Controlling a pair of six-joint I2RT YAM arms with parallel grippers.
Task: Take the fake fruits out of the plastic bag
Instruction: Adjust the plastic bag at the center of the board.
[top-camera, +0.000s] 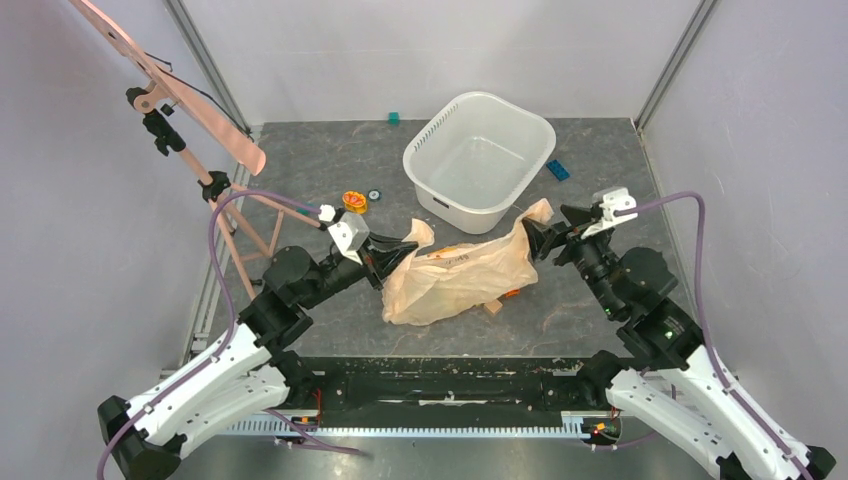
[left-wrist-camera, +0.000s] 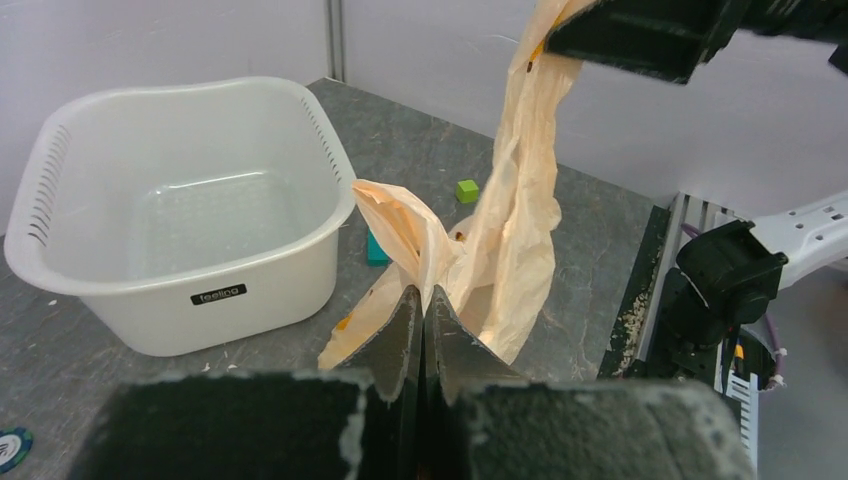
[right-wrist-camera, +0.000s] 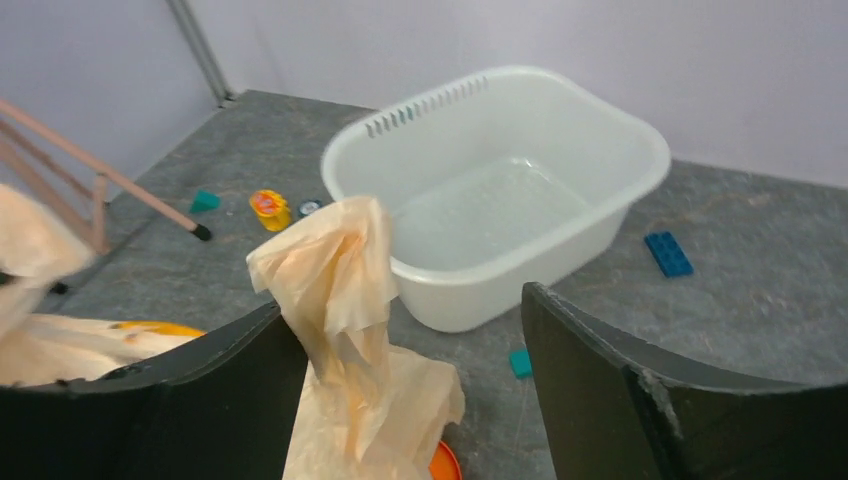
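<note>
The plastic bag (top-camera: 462, 286) will open wide and show fake fruits inside when the robot pulls the bag's rim, as yellow print (top-camera: 441, 252) can be seen behind the limp front film.
The peach-beige plastic bag (top-camera: 455, 272) hangs from my raised left gripper over mid-table, in front of the white tub. My left gripper (top-camera: 405, 246) is shut on the bag's left corner; in the left wrist view the film (left-wrist-camera: 410, 225) comes out from between the closed fingertips. My right gripper (top-camera: 537, 236) is open at the bag's right corner; in the right wrist view the twisted corner (right-wrist-camera: 335, 280) stands up between the wide-apart jaws, against the left finger (right-wrist-camera: 215, 375). No fake fruit shows plainly. An orange rounded edge (right-wrist-camera: 445, 462) peeks from under the bag; I cannot tell what it is.
The white tub (top-camera: 480, 160) stands just behind the bag. An orange flower disc (top-camera: 354, 200), a teal block (top-camera: 394, 117) and a blue block (top-camera: 558, 170) lie around it. A pink stand (top-camera: 200, 120) leans at the left. A green block (left-wrist-camera: 466, 190) lies beyond the bag.
</note>
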